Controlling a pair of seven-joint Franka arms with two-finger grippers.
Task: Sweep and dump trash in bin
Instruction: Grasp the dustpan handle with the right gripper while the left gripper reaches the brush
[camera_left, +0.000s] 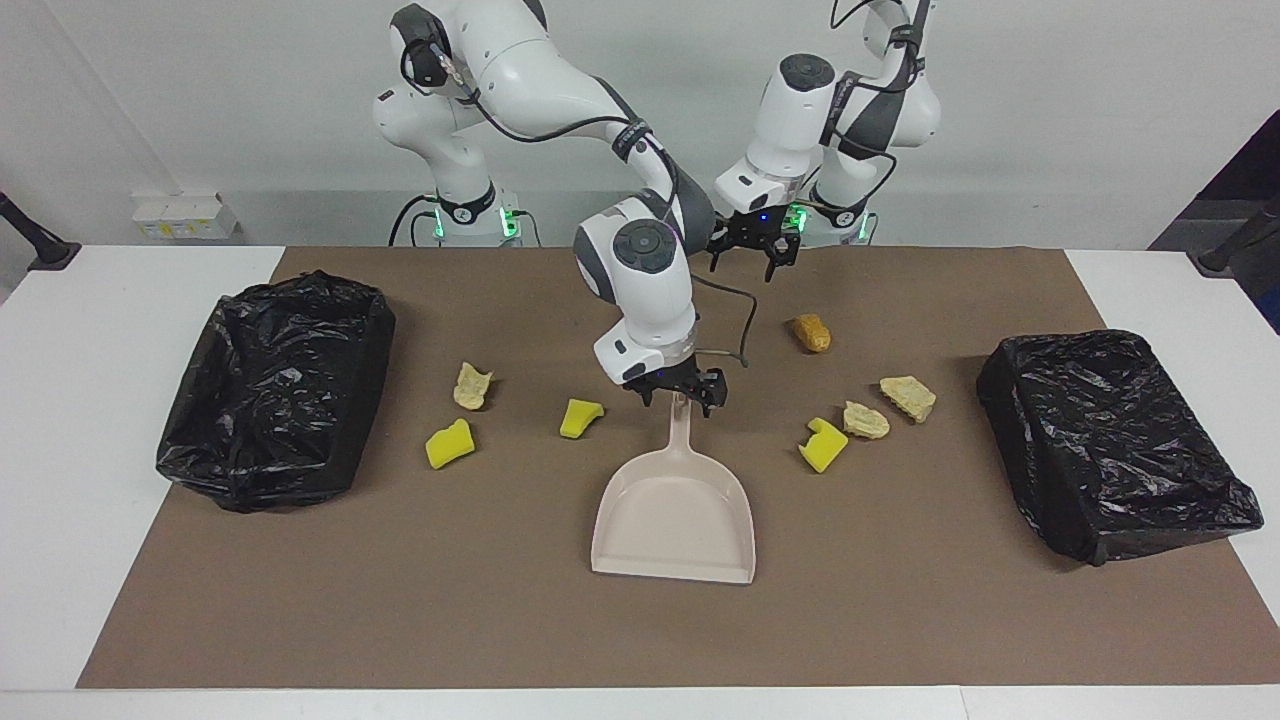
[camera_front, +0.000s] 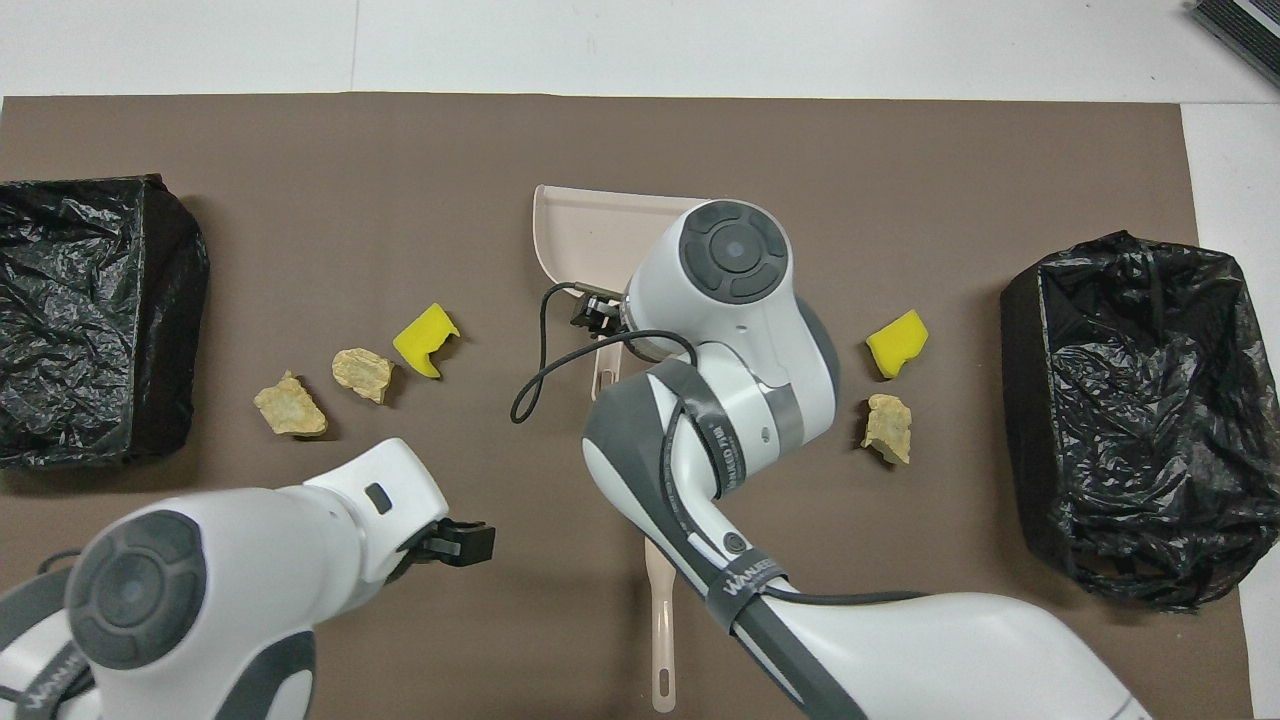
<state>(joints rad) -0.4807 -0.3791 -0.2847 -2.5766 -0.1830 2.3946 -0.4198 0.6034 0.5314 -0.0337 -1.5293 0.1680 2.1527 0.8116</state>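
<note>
Swept trash should slide cleanly out of the beige dustpan (camera_front: 596, 239) when I tip it, because the dustpan has a smooth bottom and a straight open edge (camera_front: 620, 193).
Several pieces of trash lie on the brown mat: yellow chunks (camera_left: 449, 443) (camera_left: 580, 416) (camera_left: 823, 445), tan lumps (camera_left: 472, 386) (camera_left: 865, 420) (camera_left: 908, 397) and an orange-brown lump (camera_left: 811, 331). The beige dustpan (camera_left: 672, 520) lies flat in the middle, handle toward the robots. My right gripper (camera_left: 678, 395) is open, low over the handle's end, a finger on each side. My left gripper (camera_left: 750, 255) hangs open over the mat's robot end, between the orange-brown lump and the brush (camera_front: 660, 640). The right arm hides most of the brush.
Two bins lined with black bags stand on the mat, one (camera_left: 275, 390) at the right arm's end and one (camera_left: 1110, 440) at the left arm's end. The mat (camera_left: 400, 600) lies on a white table.
</note>
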